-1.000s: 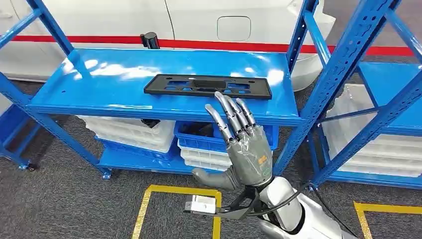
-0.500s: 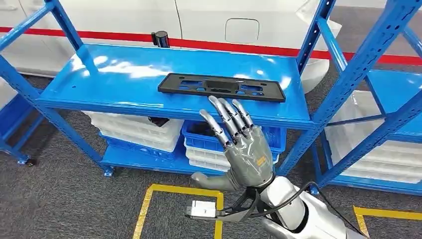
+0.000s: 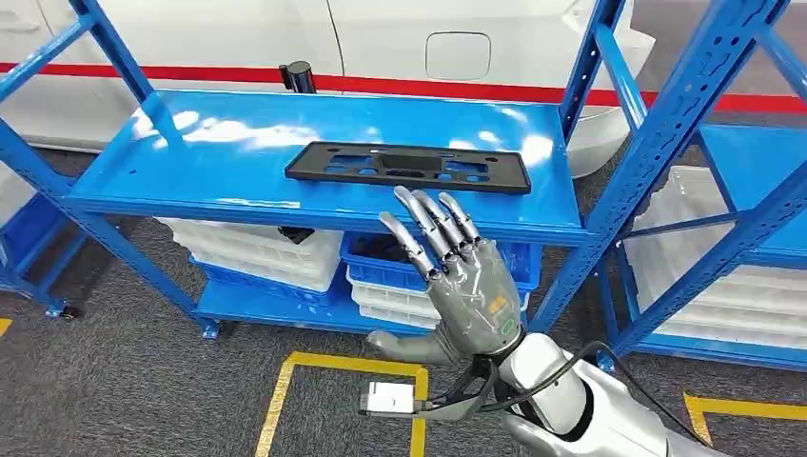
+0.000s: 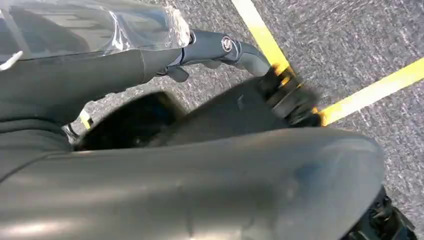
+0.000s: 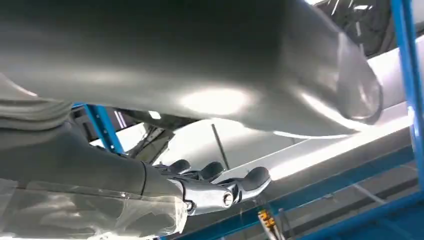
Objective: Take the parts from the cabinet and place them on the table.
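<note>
The black plastic part [image 3: 409, 163] has a thick, straight rim [image 3: 404, 183] along it, so I expect the part to stay stiff and tilt as one piece when the robot lifts it.
A flat black plastic part [image 3: 407, 168] with several cut-outs lies on the blue cabinet's upper shelf [image 3: 219, 152], towards its right half. My right hand [image 3: 462, 281] is raised in front of the shelf's front edge, just short of the part. It is open, fingers spread and pointing at the part, with nothing in it. In the right wrist view its fingers [image 5: 220, 187] reach out beside a blue upright [image 5: 102, 127]. In the left wrist view my left hand's fingers [image 4: 225, 46] hang over grey floor with yellow lines and hold nothing.
White bins [image 3: 257, 252] and a blue crate [image 3: 433, 262] fill the lower shelf. A second blue rack [image 3: 723, 190] with white bins stands at the right. A white vehicle body [image 3: 381, 38] is behind, with a small black cylinder [image 3: 299, 76] at the shelf's back edge.
The whole picture swayed right, then back left, so the camera moved. My right hand stays raised and open, a little lower in the picture, still short of the black part.
</note>
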Robot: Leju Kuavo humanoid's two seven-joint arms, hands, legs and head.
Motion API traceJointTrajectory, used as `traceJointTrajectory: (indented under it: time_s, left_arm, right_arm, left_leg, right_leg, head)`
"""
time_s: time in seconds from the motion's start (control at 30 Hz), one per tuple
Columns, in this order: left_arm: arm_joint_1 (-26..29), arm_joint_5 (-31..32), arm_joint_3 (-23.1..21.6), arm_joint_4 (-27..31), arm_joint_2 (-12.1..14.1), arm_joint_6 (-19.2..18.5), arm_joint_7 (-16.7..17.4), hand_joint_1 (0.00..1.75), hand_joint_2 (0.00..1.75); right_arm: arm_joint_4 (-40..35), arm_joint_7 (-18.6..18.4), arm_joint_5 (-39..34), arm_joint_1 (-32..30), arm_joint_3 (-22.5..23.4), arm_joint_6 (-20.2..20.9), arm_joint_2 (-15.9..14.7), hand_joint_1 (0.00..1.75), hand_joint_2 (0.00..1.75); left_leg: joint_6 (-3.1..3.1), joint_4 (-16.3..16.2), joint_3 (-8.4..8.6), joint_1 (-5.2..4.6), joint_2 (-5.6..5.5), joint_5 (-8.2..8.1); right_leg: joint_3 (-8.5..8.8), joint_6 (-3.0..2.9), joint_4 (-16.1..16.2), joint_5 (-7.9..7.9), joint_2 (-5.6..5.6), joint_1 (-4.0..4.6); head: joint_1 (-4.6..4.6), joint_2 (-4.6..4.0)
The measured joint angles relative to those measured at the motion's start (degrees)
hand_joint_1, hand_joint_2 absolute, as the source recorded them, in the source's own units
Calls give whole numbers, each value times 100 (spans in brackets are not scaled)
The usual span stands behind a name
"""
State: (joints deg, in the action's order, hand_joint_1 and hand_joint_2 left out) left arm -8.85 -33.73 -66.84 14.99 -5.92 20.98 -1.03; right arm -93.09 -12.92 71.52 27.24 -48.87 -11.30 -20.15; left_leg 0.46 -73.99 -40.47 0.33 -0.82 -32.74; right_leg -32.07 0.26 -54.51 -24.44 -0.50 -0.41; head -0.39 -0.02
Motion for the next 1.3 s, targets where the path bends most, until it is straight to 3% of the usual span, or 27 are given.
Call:
traceJointTrajectory:
  time_s: [0.03,0.07,0.13,0.17,0.2,0.3,0.37,0.47,0.5,0.53,0.57,0.63,0.67,0.7,0.73,0.8,0.87,0.9,0.97,1.0,1.03,1.1,1.13,1.17,1.2,1.3]
  left_arm:
    - [6,0,0,0,-2,-2,0,0,0]
    - [3,0,0,0,-2,-2,0,0,0]
    - [-13,0,0,0,-2,-2,-2,0,0]
    - [-20,0,0,0,-2,-2,-2,0,0]
    - [-32,0,0,0,-13,-15,-6,0,0]
    - [-14,2,0,0,-15,-28,-26,0,0]
    - [-22,9,0,-2,-28,-35,-33,0,0]
    - [-40,11,0,-2,-46,-46,-37,0,0]
    - [-35,13,0,-2,-46,-52,-37,0,0]
    - [-31,18,0,-2,-46,-52,-37,0,0]
    - [-30,26,0,-4,-46,-55,-37,0,0]
    - [-39,31,0,-4,-50,-55,-39,0,0]
    - [-41,31,0,-4,-52,-55,-39,0,0]
    - [-50,31,0,-4,-52,-55,-39,0,0]
    - [-55,31,0,-4,-59,-55,-39,0,0]
    - [-55,31,0,-4,-59,-59,-39,0,0]
    - [-55,31,0,-4,-59,-63,-42,0,0]
    - [-61,31,0,-4,-66,-63,-42,0,0]
    - [-69,31,0,-4,-68,-63,-44,0,0]
    - [-66,31,0,-7,-68,-63,-44,0,0]
    - [-65,31,0,-11,-68,-63,-44,0,0]
    - [-71,31,0,-22,-68,-63,-44,0,0]
    - [-77,31,0,-22,-68,-63,-44,0,0]
    - [-84,33,0,-22,-68,-63,-44,0,0]
    - [-98,37,0,-24,-68,-63,-44,0,0]
    - [-98,48,0,-24,-68,-63,-42,0,0]
  right_arm:
    - [0,0,-2,1,-13,0,0,0,0]
    - [0,0,-7,1,-24,0,-2,0,0]
    - [-7,2,-9,10,-35,2,-2,0,0]
    - [-13,2,-11,21,-37,2,-2,0,0]
    - [-13,2,-20,30,-41,19,-7,0,0]
    - [-13,9,-30,43,-81,39,-9,0,0]
    - [-22,9,-61,57,-83,39,-35,0,0]
    - [-22,9,-76,57,-107,46,-46,0,0]
    - [-22,7,-79,52,-122,52,-57,0,0]
    - [-22,7,-85,51,-129,57,-70,0,0]
    - [-22,4,-100,52,-131,59,-79,0,0]
    - [-26,-2,-122,59,-129,59,-92,0,0]
    - [-26,-2,-124,62,-129,59,-100,0,0]
    - [-30,-2,-127,68,-129,59,-105,0,0]
    - [-52,-4,-129,64,-131,59,-105,0,0]
    - [-66,-13,-135,64,-131,66,-114,0,0]
    - [-92,-28,-144,79,-129,83,-127,0,0]
    - [-112,-28,-146,81,-131,83,-127,0,0]
    - [-120,-33,-155,79,-131,83,-127,0,0]
    - [-120,-33,-164,77,-142,83,-127,0,0]
    - [-120,-33,-173,76,-153,83,-127,0,0]
    - [-120,-33,-181,78,-168,83,-127,0,0]
    - [-120,-33,-192,83,-168,81,-127,0,0]
    - [-122,-33,-197,90,-168,81,-127,0,0]
    - [-122,-31,-197,94,-168,81,-127,0,0]
    - [-122,-33,-201,97,-170,81,-127,0,0]
  left_leg:
    - [-2,73,20,0,2,92]
    - [7,427,185,0,5,302]
    - [42,1531,726,-1,29,792]
    - [81,1952,922,-12,65,875]
    - [111,2015,934,-52,60,858]
    - [186,2012,922,-72,49,861]
    - [260,2065,988,-26,49,916]
    - [302,2061,983,-23,52,911]
    - [303,2060,983,-23,50,909]
    - [302,2060,986,-20,45,906]
    - [299,2057,991,-16,36,902]
    - [269,2053,1021,-8,12,882]
    - [244,2052,1031,-12,7,865]
    - [212,2030,1013,-58,5,842]
    - [195,2033,1005,-57,3,846]
    - [146,2052,1011,-44,5,849]
    - [77,1902,948,-14,17,721]
    - [50,1575,796,-13,26,532]
    - [5,532,287,-1,29,99]
    - [2,92,53,-2,28,-17]
    - [8,-18,-37,-2,29,20]
    - [35,535,179,-10,29,386]
    - [68,1204,489,-16,34,710]
    - [104,1738,745,-18,46,930]
    - [133,1955,839,-59,58,876]
    - [195,1956,824,-84,52,877]
  right_leg:
    - [4,1,0,-1,0,0]
    - [13,3,-1,-2,1,-1]
    - [39,15,0,-8,1,-1]
    - [42,32,-1,-14,1,8]
    - [30,62,-12,-29,3,43]
    - [40,146,7,-23,-6,12]
    - [-28,207,-186,-172,8,5]
    - [-682,252,-1567,-845,12,-8]
    - [-863,263,-1915,-923,12,-13]
    - [-907,267,-1945,-854,11,-20]
    - [-801,268,-1684,-659,11,-28]
    - [-293,254,-625,-127,12,-37]
    - [-49,244,-149,27,16,-41]
    - [-4,226,-27,-19,19,-2]
    - [-25,188,-29,4,19,-23]
    - [-34,142,-38,-10,19,17]
    - [-12,68,2,20,13,-21]
    - [-13,37,2,15,11,-23]
    - [-15,18,0,4,-10,2]
    - [-12,19,-2,0,-8,21]
    - [-7,13,-2,-5,-8,25]
    - [19,21,-2,-18,-7,37]
    - [47,28,-2,-31,-7,38]
    - [69,43,0,-44,-7,38]
    - [67,69,-10,-62,-6,72]
    - [71,120,-2,-87,-4,52]
  head:
    - [0,0]
    - [0,0]
    - [0,0]
    - [0,0]
    - [4,0]
    - [9,0]
    - [13,2]
    - [26,0]
    - [26,0]
    - [28,0]
    - [28,2]
    - [28,0]
    - [31,0]
    - [31,0]
    - [26,0]
    - [26,0]
    - [24,0]
    - [2,2]
    - [-2,0]
    - [-2,0]
    - [-2,0]
    - [-2,2]
    - [-2,0]
    - [-2,0]
    - [-2,0]
    - [4,0]
